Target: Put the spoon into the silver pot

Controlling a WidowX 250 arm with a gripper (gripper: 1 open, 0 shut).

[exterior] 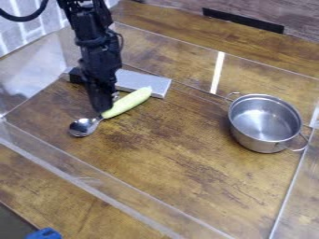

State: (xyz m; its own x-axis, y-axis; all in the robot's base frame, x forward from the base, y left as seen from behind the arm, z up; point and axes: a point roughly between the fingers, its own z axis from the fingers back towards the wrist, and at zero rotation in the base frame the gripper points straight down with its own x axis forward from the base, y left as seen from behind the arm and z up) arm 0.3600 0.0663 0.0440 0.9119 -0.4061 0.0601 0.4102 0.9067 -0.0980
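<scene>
My gripper is down at the spoon's thin neck, so next I open it, raise it clear and lower it over the thicker pale yellow-green handle.
The spoon lies slanted on the wooden table, its pale yellow-green handle pointing up-right. Its shiny bowl rests on the wood at the lower left. My gripper points straight down at the handle's lower end, by the neck. Its dark fingers are drawn together there and appear to pinch the spoon. The silver pot stands empty at the right, well apart from the gripper, with small loop handles on its sides.
A flat grey block lies just behind the spoon's handle. Clear low plastic walls ring the work area. A dark strip sits at the far edge.
</scene>
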